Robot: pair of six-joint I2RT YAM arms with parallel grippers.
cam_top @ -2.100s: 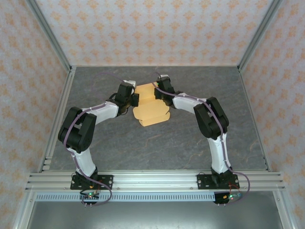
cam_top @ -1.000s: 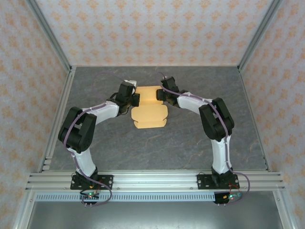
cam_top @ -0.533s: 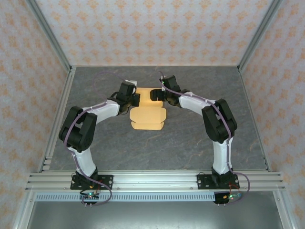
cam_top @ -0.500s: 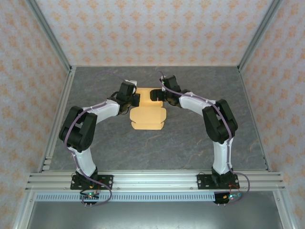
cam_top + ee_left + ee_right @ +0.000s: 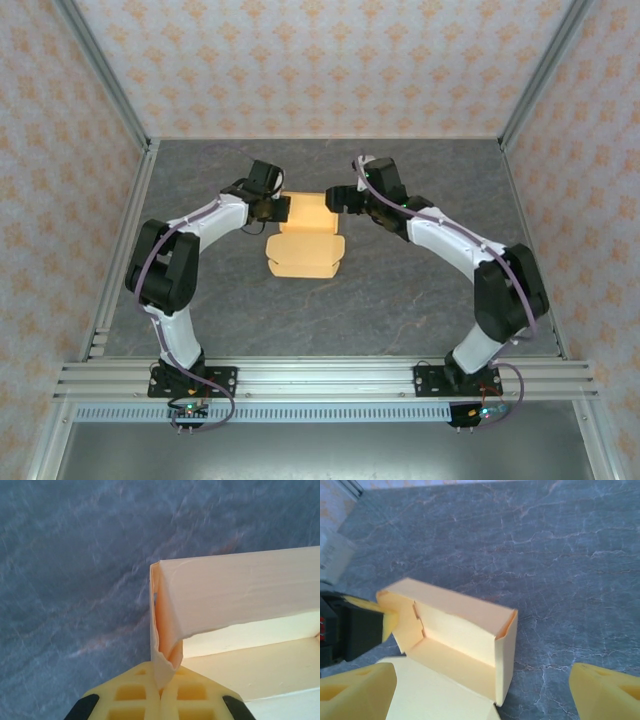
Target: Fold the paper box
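Note:
The lid panel (image 5: pixel 305 257) is toward the arms and the box's sides are behind it, so my left gripper needs to turn the box around by its end (image 5: pixel 406 619).
The paper box (image 5: pixel 305 240) lies mid-table, light orange-tan, half formed: back and side walls stand up and a flat lid panel stretches toward the arms. My left gripper (image 5: pixel 283 208) is shut on the box's left end wall. In the left wrist view the folded cardboard edge (image 5: pixel 165 645) is pinched between the yellow fingertips of that gripper (image 5: pixel 161 687). My right gripper (image 5: pixel 336 198) hovers just off the box's right end, open and touching nothing. In the right wrist view its gripper (image 5: pixel 484 675) has wide-spread fingers framing the open box (image 5: pixel 455 630), with the left gripper's yellow finger (image 5: pixel 387 615) at the far corner.
The grey marbled tabletop (image 5: pixel 400 300) is fenced by aluminium rails (image 5: pixel 120 230) and patterned walls on three sides. Bare table surface lies in front of and to the right of the box.
My right gripper has opened, let go of the box's right end and drawn back to the right. The box has shifted slightly left and forward with the left gripper, which stays shut.

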